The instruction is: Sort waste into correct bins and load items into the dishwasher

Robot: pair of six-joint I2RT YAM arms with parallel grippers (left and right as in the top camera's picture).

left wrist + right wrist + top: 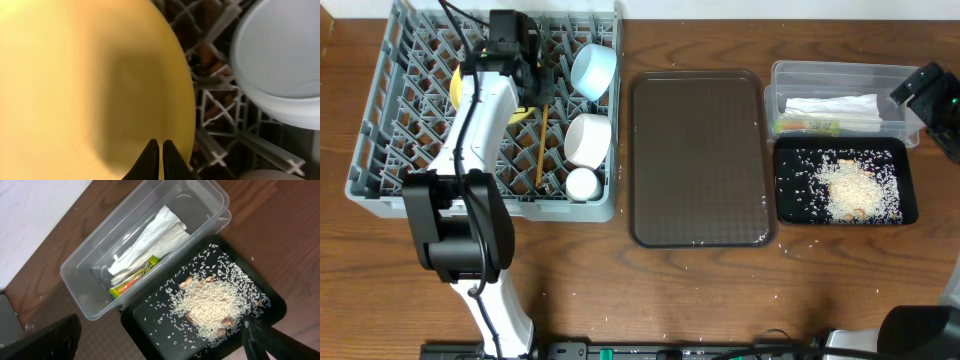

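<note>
The yellow plate (456,88) is leaning low across the rack's wires. I should tilt it upright again toward the light-blue bowl (593,72) with my left gripper before pulling away.
The grey dish rack (380,150) holds the yellow plate (454,86), the light-blue bowl (595,68), the white bowl (588,138), the small white cup (583,184) and the wooden chopsticks (540,148). My left gripper (525,70) is over the rack. In the left wrist view its fingers (160,146) are shut, right in front of the plate's face (75,85), with the blue bowl (280,55) to the right. The clear tub (85,285) holds the napkin (150,235) and snack wrapper (134,277). The black tray (160,330) holds rice (210,305). My right gripper (155,347) is open above it.
The brown serving tray (698,160) lies between the rack and the bins, with a few rice grains on it. The clear tub (790,75) and black tray (785,190) sit at the right. Stray rice grains lie on the wooden table (720,300).
</note>
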